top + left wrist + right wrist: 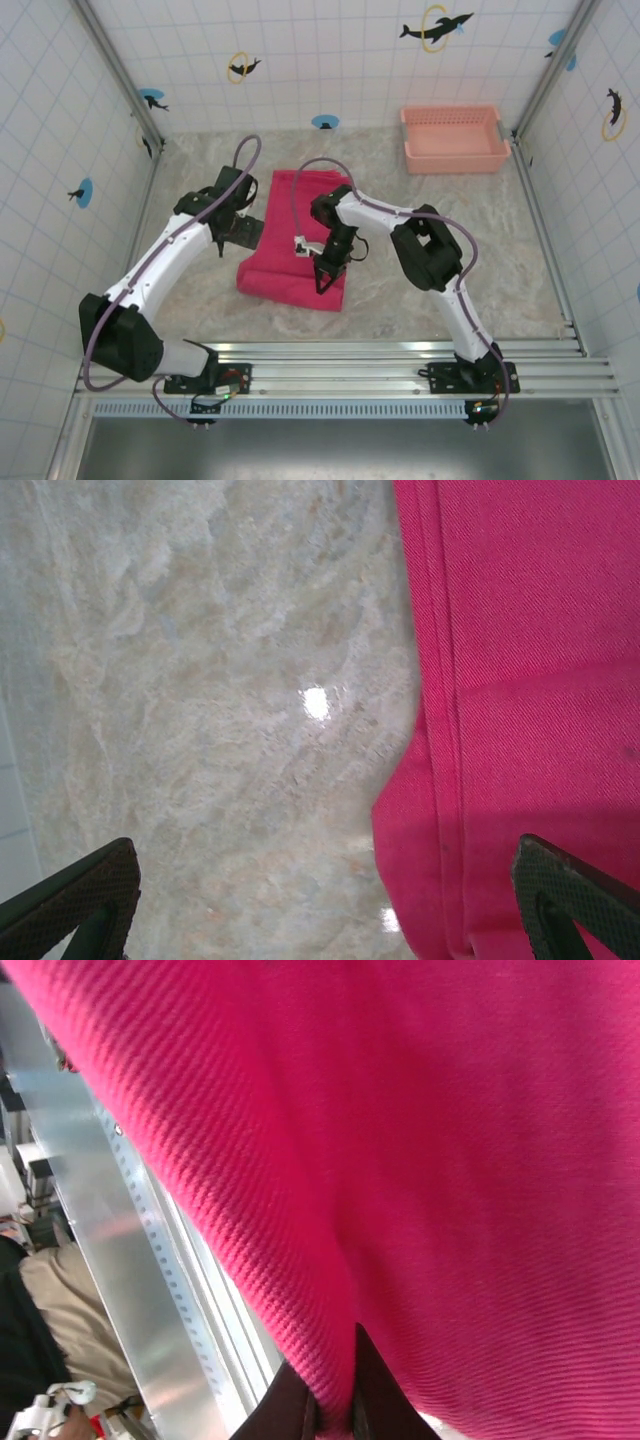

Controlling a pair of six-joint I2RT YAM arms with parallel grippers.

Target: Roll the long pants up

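Observation:
The fold's loose corner (244,278) sticks out past the pants' edge while my right gripper holds the pants' near fold at one side. My left gripper should therefore pinch the fold (266,260) next to that corner.
The long pants (292,240) lie folded lengthwise as a magenta-red strip on the marbled table, running from the back toward the front rail. My right gripper (326,279) sits over their near end, shut on a pinched fold of the cloth (340,1400); the black fingers (380,1400) clamp it from both sides. My left gripper (238,232) hovers at the pants' left edge, open, with one finger (75,900) over bare table and the other finger (575,895) over the seamed cloth edge (445,810).
A pale salmon-pink plastic basket (454,139) stands at the back right. White tiled walls enclose the table on three sides. The aluminium rail (340,365) runs along the near edge, close to the pants' front end.

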